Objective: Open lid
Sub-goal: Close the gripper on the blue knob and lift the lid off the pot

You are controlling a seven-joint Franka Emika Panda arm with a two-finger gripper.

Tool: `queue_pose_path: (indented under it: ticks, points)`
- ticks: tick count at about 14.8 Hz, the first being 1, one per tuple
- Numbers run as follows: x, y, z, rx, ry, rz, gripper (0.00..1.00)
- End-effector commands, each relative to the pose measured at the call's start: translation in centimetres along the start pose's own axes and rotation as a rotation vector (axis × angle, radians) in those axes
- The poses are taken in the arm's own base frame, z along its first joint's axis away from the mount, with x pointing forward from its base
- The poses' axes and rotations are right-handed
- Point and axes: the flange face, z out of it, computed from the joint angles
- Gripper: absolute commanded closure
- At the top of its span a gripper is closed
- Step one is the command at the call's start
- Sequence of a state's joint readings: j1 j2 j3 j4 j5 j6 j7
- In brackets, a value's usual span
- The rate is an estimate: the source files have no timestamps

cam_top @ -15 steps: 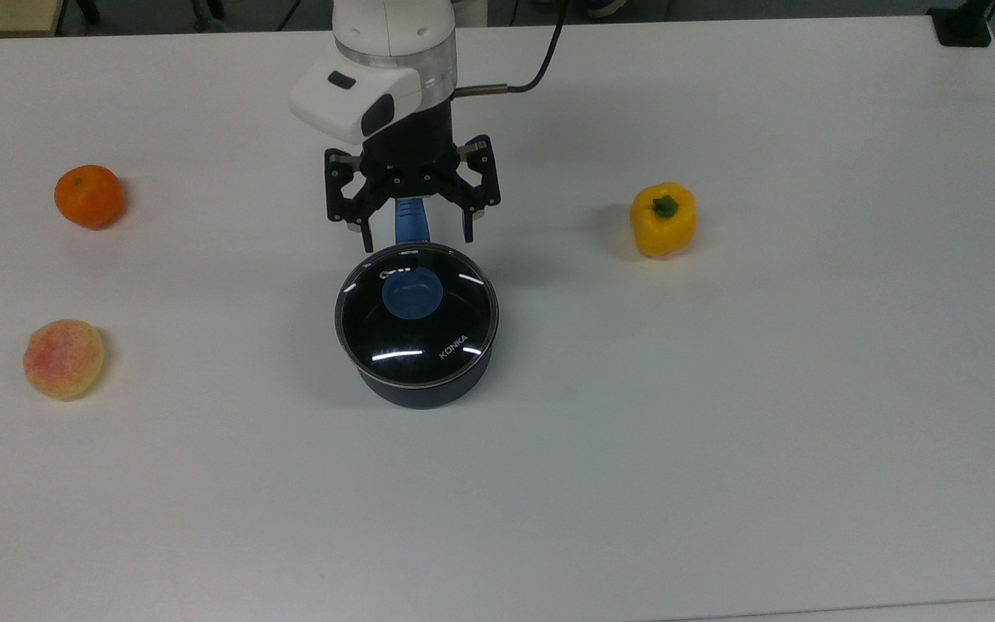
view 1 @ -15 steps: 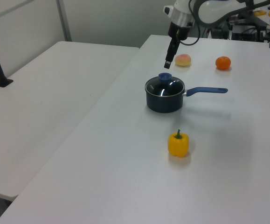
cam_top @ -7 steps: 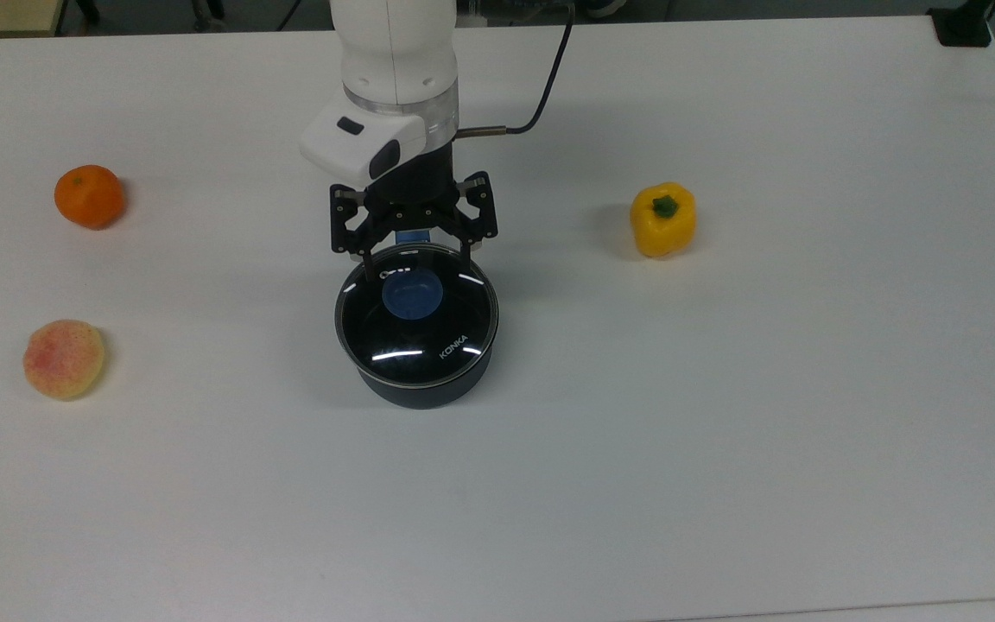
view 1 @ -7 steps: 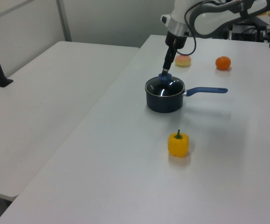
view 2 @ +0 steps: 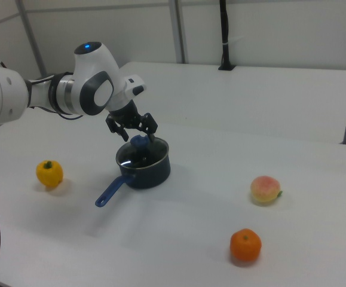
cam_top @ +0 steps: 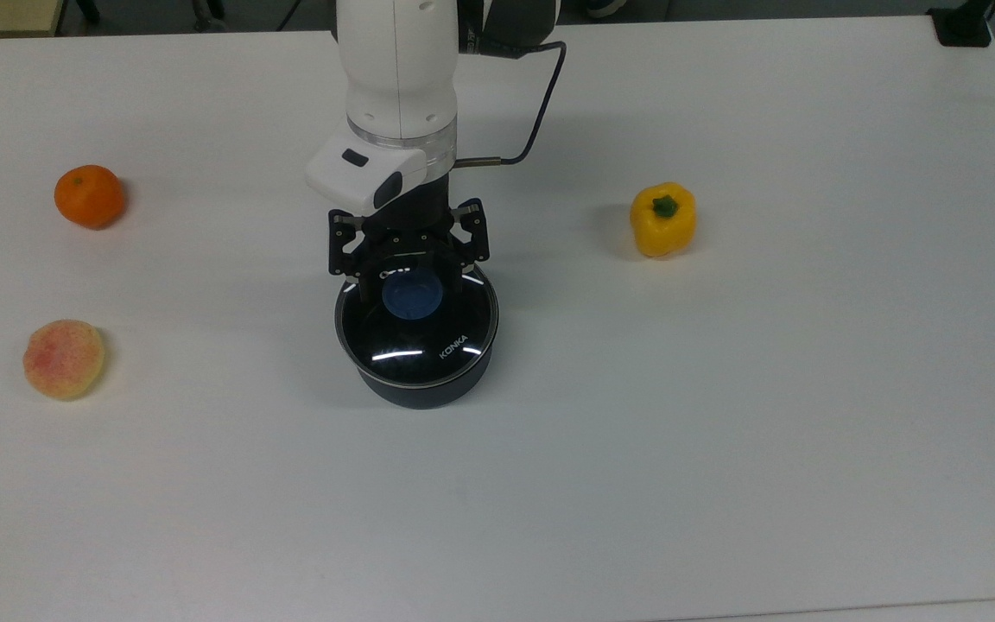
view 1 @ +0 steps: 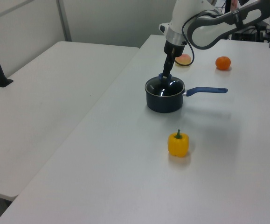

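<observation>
The glass lid [view 1: 174,87] just lies on the saucepan's rim [view 1: 164,96], so the lid will come straight off when the robot lifts it, and the saucepan will stay standing.
The round glass lid [cam_top: 428,335] with its blue knob [cam_top: 412,299] and white KONKA lettering sits on the dark blue saucepan [cam_top: 421,386] at mid-table. My gripper [cam_top: 412,288] is lowered over the lid, open, with one finger on each side of the knob and a small gap to it. The left view shows the gripper [view 1: 164,76] reaching down onto the lid [view 1: 165,87]. In the right view the gripper [view 2: 138,138] brackets the knob [view 2: 139,142], and the pan's long handle [view 2: 108,192] points to the right view's lower left.
A yellow bell pepper [cam_top: 662,219] lies at the top view's right. An orange [cam_top: 89,196] and a peach [cam_top: 63,358] lie at the top view's left. The arm's black cable [cam_top: 541,112] loops behind the wrist.
My gripper moved toward the top view's bottom and came down, from above the lid to straddling the lid's knob. Its fingers stayed open; the lid has not moved.
</observation>
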State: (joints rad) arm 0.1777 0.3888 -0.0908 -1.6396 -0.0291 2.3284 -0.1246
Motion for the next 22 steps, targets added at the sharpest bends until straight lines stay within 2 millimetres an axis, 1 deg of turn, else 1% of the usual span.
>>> queue_pose_path:
  ticks: [1, 3, 5, 6, 8, 9, 10, 11, 14, 17, 19, 20, 21, 22]
  points:
    - [-0.3, 0.0, 0.7, -0.019, 0.010, 0.000, 0.03]
    - [-0.3, 0.0, 0.8, -0.020, 0.008, -0.001, 0.07]
    - [-0.3, 0.0, 0.8, -0.020, 0.008, -0.003, 0.18]
    - [-0.3, 0.0, 0.8, -0.020, 0.008, -0.004, 0.27]
    - [-0.4, 0.0, 0.9, -0.025, 0.003, -0.017, 0.49]
    - [-0.4, 0.0, 0.9, -0.031, 0.000, -0.024, 0.63]
    - [-0.4, 0.0, 0.9, -0.033, 0.000, -0.026, 0.75]
    - [-0.4, 0.0, 0.8, -0.034, 0.000, -0.027, 0.78]
    - [-0.3, 0.2, -0.4, -0.039, 0.007, -0.019, 0.79]
    - [-0.2, 0.6, -2.7, -0.037, 0.018, -0.008, 0.80]
    - [-0.6, 0.8, -5.1, -0.032, -0.010, -0.002, 0.80]
    - [-0.9, 1.0, -6.7, -0.029, -0.017, 0.003, 0.80]
    - [-1.2, 1.1, -7.6, -0.023, -0.029, 0.005, 0.80]
    - [-1.7, 1.2, -9.1, -0.016, -0.052, 0.008, 0.80]
